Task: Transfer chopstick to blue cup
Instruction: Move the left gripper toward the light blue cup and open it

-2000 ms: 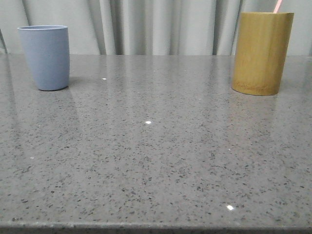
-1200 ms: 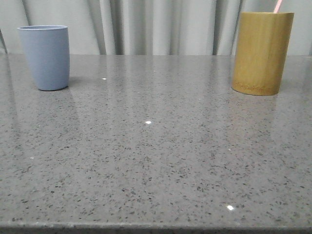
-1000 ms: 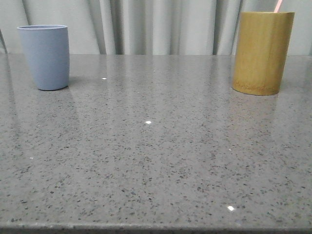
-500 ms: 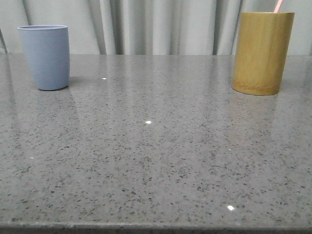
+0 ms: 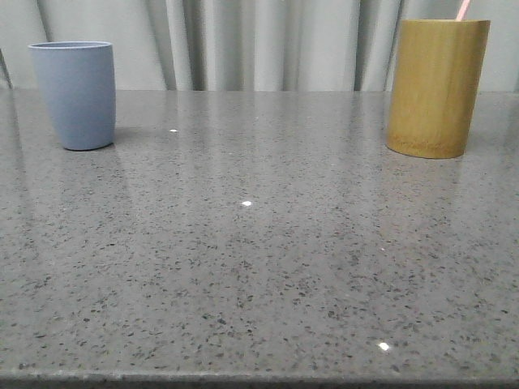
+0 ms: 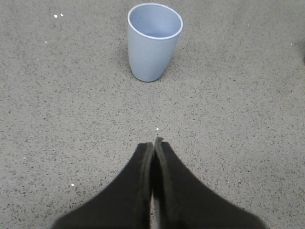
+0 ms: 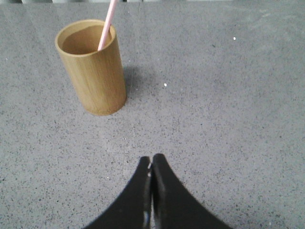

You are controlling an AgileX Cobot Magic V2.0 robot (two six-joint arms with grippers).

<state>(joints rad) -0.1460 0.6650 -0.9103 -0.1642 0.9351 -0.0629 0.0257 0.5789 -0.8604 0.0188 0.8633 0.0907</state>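
Observation:
My left gripper is closed and has yet to reach the blue cup, so it should open first, then grab the cup's rim and lift the cup.
The light-blue cup stands upright at the far left of the grey speckled table; the left wrist view shows the cup empty. A pale pink straw pokes out of the tall bamboo cup at the far right, and the straw leans on the rim of that cup in the right wrist view. My left gripper is shut and empty, hanging over bare table short of the blue cup. My right gripper is shut and empty, short of the bamboo cup. Neither gripper shows in the front view.
Pale grey curtains hang behind the table's far edge. The table's near edge runs along the bottom of the front view. Bare speckled tabletop stretches between the two cups.

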